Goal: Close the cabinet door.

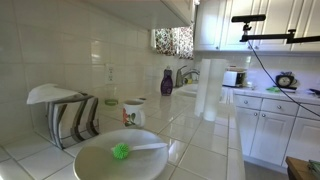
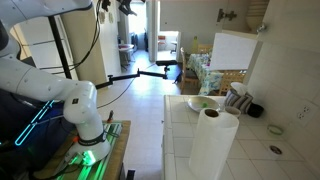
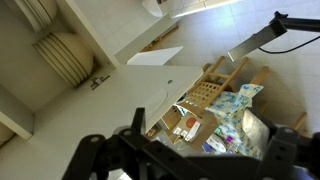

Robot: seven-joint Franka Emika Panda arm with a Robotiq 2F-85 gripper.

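My gripper will swing the white cabinet door (image 3: 118,105), which juts from the cabinet's plate section with its knob near the door's free edge (image 3: 169,82), over the plates when pushing.
In the wrist view my gripper (image 3: 190,160) is a dark shape along the bottom edge, its fingers spread wide with nothing between them. Above it is a white cabinet face (image 3: 120,105) with a small knob (image 3: 98,81). To the left an open compartment holds a stack of plates (image 3: 62,56). In an exterior view a white cabinet door (image 2: 236,50) stands open above the counter, and the white robot arm (image 2: 70,100) rises at the left, its hand cut off at the top edge. The upper cabinets (image 1: 215,25) show in an exterior view.
The tiled counter (image 1: 205,135) holds a white bowl (image 1: 120,160) with a green brush, a paper towel roll (image 1: 208,90), a mug (image 1: 133,113) and a tissue box (image 1: 68,115). Camera booms (image 1: 265,38) reach across near the cabinets. A cluttered table (image 3: 235,110) lies below.
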